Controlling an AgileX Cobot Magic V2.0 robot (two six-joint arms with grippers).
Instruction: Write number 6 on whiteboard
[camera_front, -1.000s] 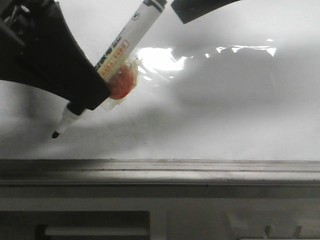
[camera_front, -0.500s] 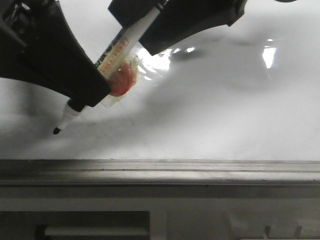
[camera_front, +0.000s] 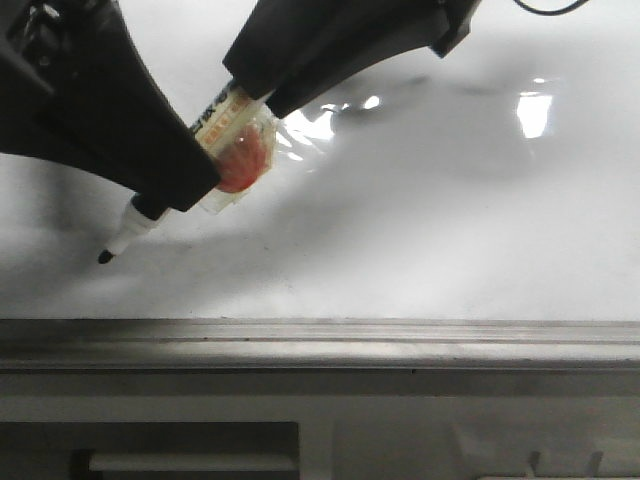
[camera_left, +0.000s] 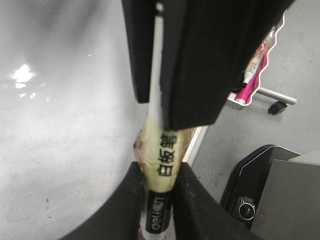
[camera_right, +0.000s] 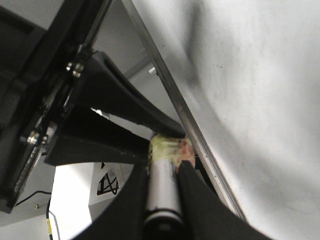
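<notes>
The robot's left gripper is crowding the marker's lower body (camera_front: 150, 207) while the right gripper holds the marker's upper end, so the left gripper should move back out of the way before the robot writes on the whiteboard (camera_front: 358, 160).
A white marker (camera_front: 222, 118) with a taped red-orange pad hangs tilted, its black tip (camera_front: 105, 257) just over or at the whiteboard (camera_front: 450, 220) at the left. My left gripper (camera_front: 175, 195) is shut on its lower barrel; the left wrist view shows the fingers (camera_left: 127, 200) pinching the marker (camera_left: 165, 165). My right gripper (camera_front: 262, 88) is shut on the marker's upper end; in the right wrist view the gripper (camera_right: 162, 192) clasps the grey barrel (camera_right: 161, 182). No number 6 ink mark shows on the board.
A grey metal ledge (camera_front: 320, 340) runs along the board's near edge. The left wrist view shows a rack with pink pens (camera_left: 250, 80), a caster wheel (camera_left: 276, 106) and a black device (camera_left: 260, 200) on the floor beyond the board.
My right gripper came in from the upper right, slid down along the marker and closed on its upper end. The marker tip shifted slightly left. The left gripper stayed put.
</notes>
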